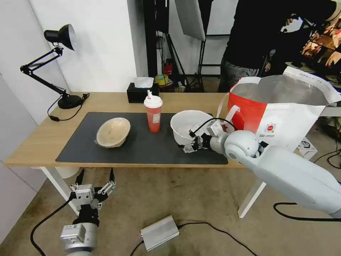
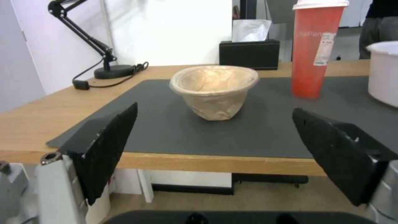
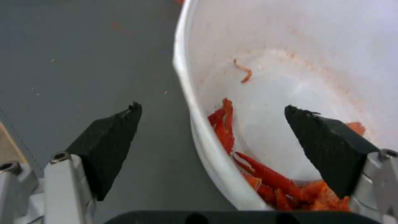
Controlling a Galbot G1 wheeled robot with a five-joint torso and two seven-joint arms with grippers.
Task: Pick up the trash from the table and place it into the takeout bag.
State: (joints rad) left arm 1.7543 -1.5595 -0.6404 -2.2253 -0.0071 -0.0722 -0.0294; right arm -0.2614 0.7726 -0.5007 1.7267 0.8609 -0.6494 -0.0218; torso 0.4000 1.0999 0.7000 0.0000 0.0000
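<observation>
My gripper is to lift the white bowl by its rim, and the red food scraps should stay inside as the bowl tips, because they lie against the bowl's near side.
On the dark mat (image 1: 142,151) of the table (image 1: 32,142) stand three pieces of trash: a beige bowl (image 1: 113,132) tilted at the left, a red drink cup (image 1: 153,115) with white lid and straw in the middle, and a large white bowl (image 1: 188,124) holding red food scraps (image 3: 269,177). My right gripper (image 1: 191,140) is open and straddles the white bowl's near rim (image 3: 195,102), one finger outside and one inside. The red-and-white takeout bag (image 1: 284,110) stands open at the table's right end. My left gripper (image 1: 96,177) hangs open in front of the table's front edge, facing the beige bowl (image 2: 213,90).
A black tissue box (image 1: 142,93) sits at the table's back edge behind the cup. A black desk lamp (image 1: 69,101) and its cord occupy the back left corner. A silver box (image 1: 160,233) with cables lies on the floor. A person stands behind the bag.
</observation>
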